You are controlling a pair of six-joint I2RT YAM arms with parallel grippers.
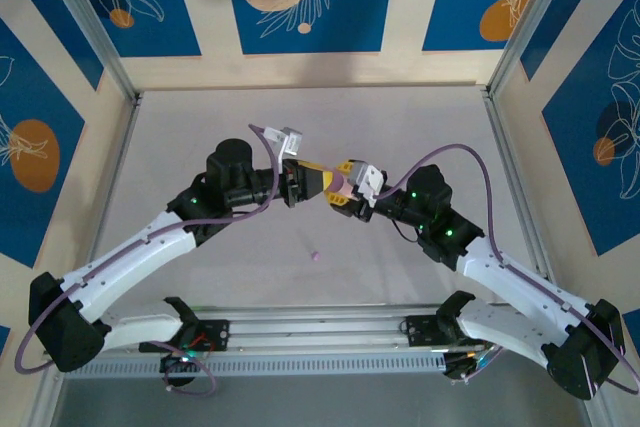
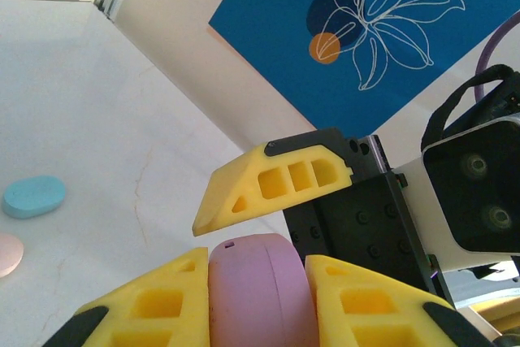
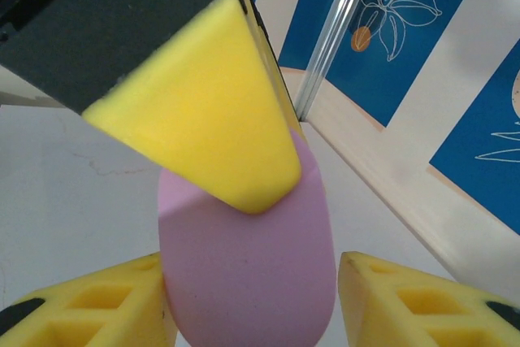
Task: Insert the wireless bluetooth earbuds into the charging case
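My left gripper is pinching the charging case's lid and base across the case's seam [image 2: 276, 286]. My right gripper should hold the case while my left gripper takes the case's base [image 2: 244, 298].
A pink-purple oval charging case [image 1: 340, 185] hangs in mid-air over the middle of the table, where the two arms meet. My left gripper [image 2: 256, 270] is shut on it, one yellow pad on each side, and a seam line runs round the case [image 2: 260, 290]. My right gripper [image 3: 248, 282] stands open around the same case [image 3: 244, 258], with a clear gap at its right pad. One of its fingers [image 2: 276, 183] hovers over the case's end. One tiny pink earbud [image 1: 314, 256] lies on the table in front of the arms.
A light blue oval case [image 2: 32, 196] and the edge of a pale pink one [image 2: 5, 254] lie on the white table. Aluminium posts [image 1: 92, 19] and blue flower panels wall the table in.
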